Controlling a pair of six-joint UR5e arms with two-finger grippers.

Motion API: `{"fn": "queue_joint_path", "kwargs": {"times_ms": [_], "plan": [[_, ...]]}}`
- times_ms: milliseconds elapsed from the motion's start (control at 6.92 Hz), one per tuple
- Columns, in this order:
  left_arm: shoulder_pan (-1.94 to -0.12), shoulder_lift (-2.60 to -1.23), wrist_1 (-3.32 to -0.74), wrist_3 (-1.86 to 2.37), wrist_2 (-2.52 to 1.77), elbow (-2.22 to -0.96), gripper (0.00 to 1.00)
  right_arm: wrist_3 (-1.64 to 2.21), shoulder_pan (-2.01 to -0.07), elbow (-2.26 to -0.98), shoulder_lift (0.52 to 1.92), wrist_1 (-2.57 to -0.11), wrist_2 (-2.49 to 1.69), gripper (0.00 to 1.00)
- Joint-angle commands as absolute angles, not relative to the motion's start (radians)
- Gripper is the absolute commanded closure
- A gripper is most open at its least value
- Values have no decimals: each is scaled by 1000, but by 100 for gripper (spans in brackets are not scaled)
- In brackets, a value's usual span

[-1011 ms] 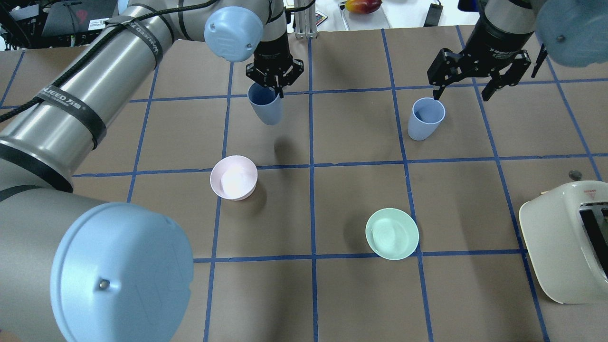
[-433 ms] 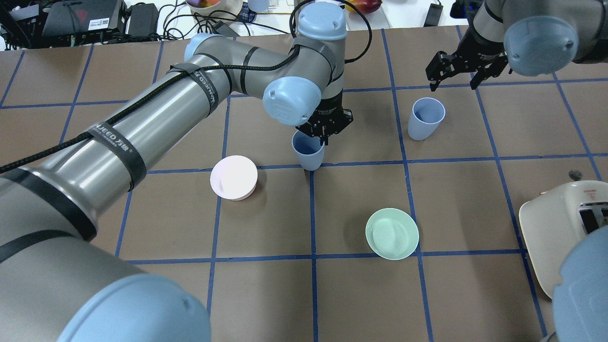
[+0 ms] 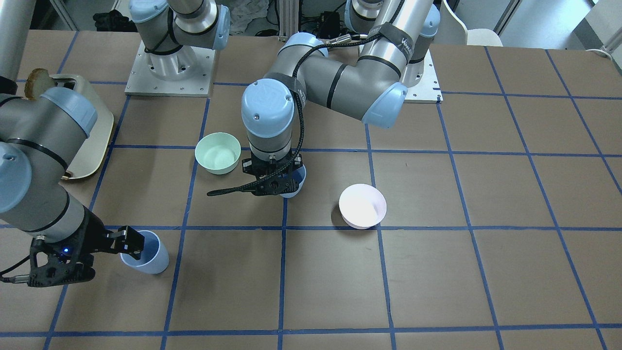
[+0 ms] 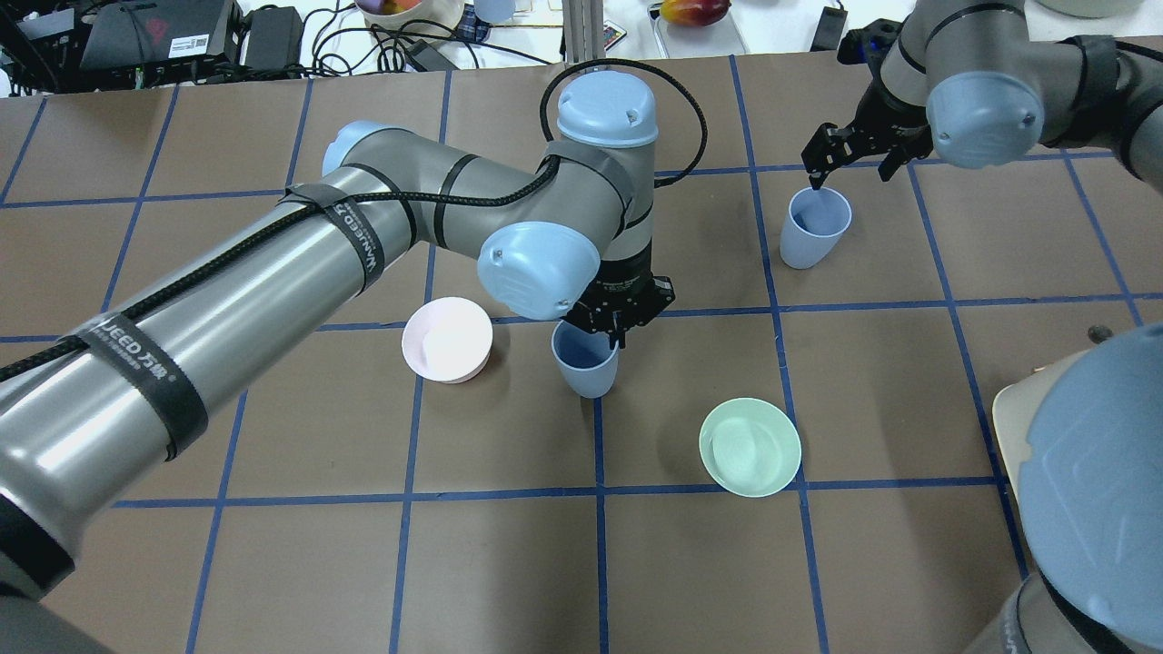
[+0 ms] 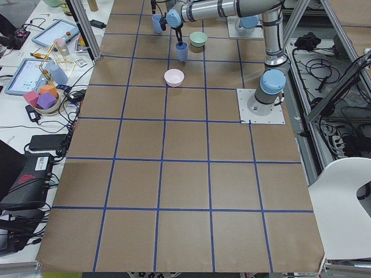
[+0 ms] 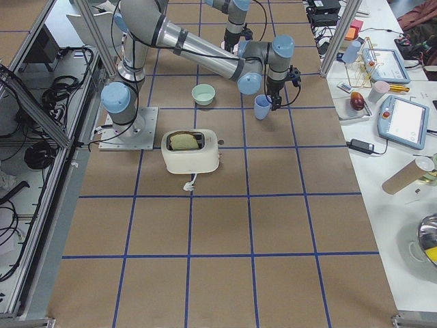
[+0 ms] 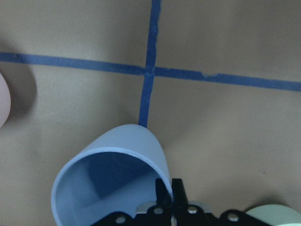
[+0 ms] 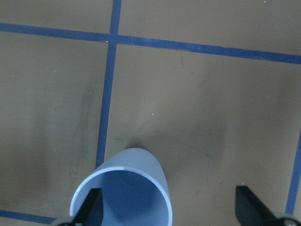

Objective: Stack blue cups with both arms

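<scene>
The second blue cup (image 3: 146,253) should sit inside the other with its rim sticking out above when I lower it in, because its sides (image 3: 158,255) narrow only slightly.
One blue cup (image 4: 586,363) hangs upright from my left gripper (image 4: 616,336), which is shut on its rim. It is low over the table's middle, between the two bowls; I cannot tell if it touches the table. In the left wrist view my fingers (image 7: 178,194) pinch the cup's wall (image 7: 113,174). The second blue cup (image 4: 815,227) stands upright at the far right. My right gripper (image 4: 850,173) is open just above it, with one fingertip (image 3: 130,241) at the rim of that cup (image 3: 148,255). The right wrist view shows that cup (image 8: 123,188) with one finger over its mouth and the other outside it.
A pale pink bowl (image 4: 447,339) sits left of the held cup. A mint-green bowl (image 4: 750,447) sits to its near right. A cream toaster (image 6: 191,152) stands at the table's right side. Blue tape lines grid the brown table (image 4: 818,563).
My left gripper carried its cup from the far part of the table nearward to the middle between the bowls. My right gripper, still open, shifted and came down to the standing cup's rim.
</scene>
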State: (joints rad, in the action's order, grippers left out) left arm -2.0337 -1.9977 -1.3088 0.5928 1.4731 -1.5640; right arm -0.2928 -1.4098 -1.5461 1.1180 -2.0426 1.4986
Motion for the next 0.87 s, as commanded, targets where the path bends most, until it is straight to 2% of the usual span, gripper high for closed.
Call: {"fn": "queue_joint_path", "kwargs": {"times_ms": [0, 144, 289, 433, 722], "plan": [[-2084, -1973, -1315, 644, 1448, -1606, 100, -299, -1408, -1555, 1088, -2034, 1503, 0], [-2085, -1973, -1286, 638, 1450, -1643, 100, -299, -1408, -1558, 1085, -2026, 1503, 4], [-2091, -1967, -1282, 644, 1454, -1663, 100, -299, -1408, -1559, 1081, -2016, 1503, 21], [-2098, -1950, -1301, 649, 1445, -1681, 100, -299, -1408, -1562, 1077, -1994, 1503, 45], [-2097, -1930, -1298, 644, 1443, -1735, 100, -298, -1408, -1560, 1077, -1947, 1503, 100]]}}
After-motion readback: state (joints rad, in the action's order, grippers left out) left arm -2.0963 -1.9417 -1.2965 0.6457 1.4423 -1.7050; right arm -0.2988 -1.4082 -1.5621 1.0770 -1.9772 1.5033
